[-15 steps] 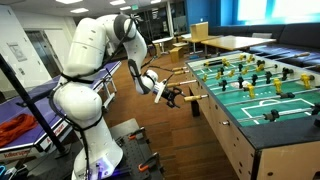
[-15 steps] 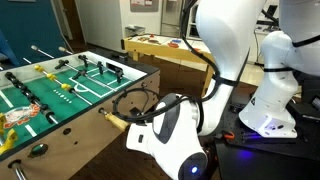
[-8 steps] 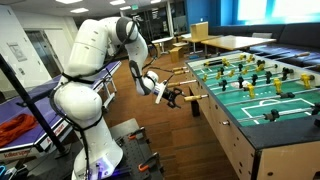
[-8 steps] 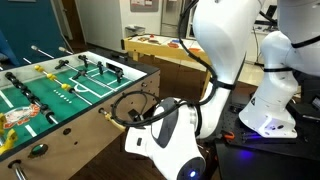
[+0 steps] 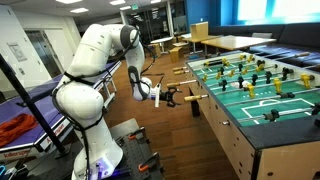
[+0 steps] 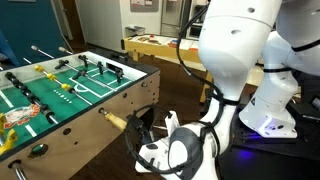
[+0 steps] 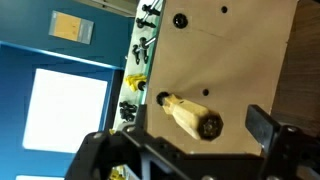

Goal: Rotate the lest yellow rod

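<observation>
Next, I swing my gripper straighter behind the handle's end (image 7: 209, 126) before I close it and turn the rod, because the wooden rod handle (image 7: 188, 112) slants across my open gripper's line.
The foosball table (image 5: 262, 100) has rods with yellow and black players. A light wooden rod handle (image 7: 190, 115) sticks out of the table's side wall; it also shows in both exterior views (image 5: 192, 97) (image 6: 114, 121). My gripper (image 7: 185, 135) is open, with a dark finger (image 7: 262, 124) on each side of the handle's end and a gap to the handle on both sides. In both exterior views the gripper (image 5: 173, 97) (image 6: 146, 130) sits at the tip of this handle. Yellow players (image 7: 136, 82) on its rod show past the table rim.
Another rod hole (image 7: 180, 20) sits further along the side wall (image 7: 240, 50). More handles (image 5: 190, 72) stick out along the same side. The robot base (image 5: 95, 150) stands on a black platform beside the table. A wooden desk (image 6: 160, 50) stands behind.
The arm has shifted and the wrist has dropped lower and turned, while the gripper stays at the handle's tip. The handle has not visibly moved.
</observation>
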Robot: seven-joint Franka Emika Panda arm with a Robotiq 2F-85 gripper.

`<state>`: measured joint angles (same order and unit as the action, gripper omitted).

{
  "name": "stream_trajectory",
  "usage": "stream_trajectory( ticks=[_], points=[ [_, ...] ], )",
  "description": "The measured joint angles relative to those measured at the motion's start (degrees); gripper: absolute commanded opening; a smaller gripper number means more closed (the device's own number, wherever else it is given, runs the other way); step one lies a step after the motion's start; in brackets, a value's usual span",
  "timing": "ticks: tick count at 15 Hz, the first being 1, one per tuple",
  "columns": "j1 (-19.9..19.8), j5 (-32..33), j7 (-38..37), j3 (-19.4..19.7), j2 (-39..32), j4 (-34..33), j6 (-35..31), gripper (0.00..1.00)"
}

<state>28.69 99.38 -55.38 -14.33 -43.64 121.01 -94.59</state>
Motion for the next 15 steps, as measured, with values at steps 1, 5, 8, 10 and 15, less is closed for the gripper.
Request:
stream_trajectory(
  ticks=[1,5,8,10,15],
  points=[
    [0.57,0.76,-1.89,-0.53,-1.44,-0.18,2.6,1.0],
    [0.85,0.33,-6.07,-1.87,-6.98,-2.58,7.74,1.0],
    [0.57,0.33,-6.15,-1.87,-7.92,-3.7,7.95,1.0],
    [0.41,0.47,-6.14,-1.99,-7.96,-3.85,7.95,1.0],
    [0.04,10.98,-8.19,-1.84,-9.64,-2.98,7.97,1.0]
  ],
)
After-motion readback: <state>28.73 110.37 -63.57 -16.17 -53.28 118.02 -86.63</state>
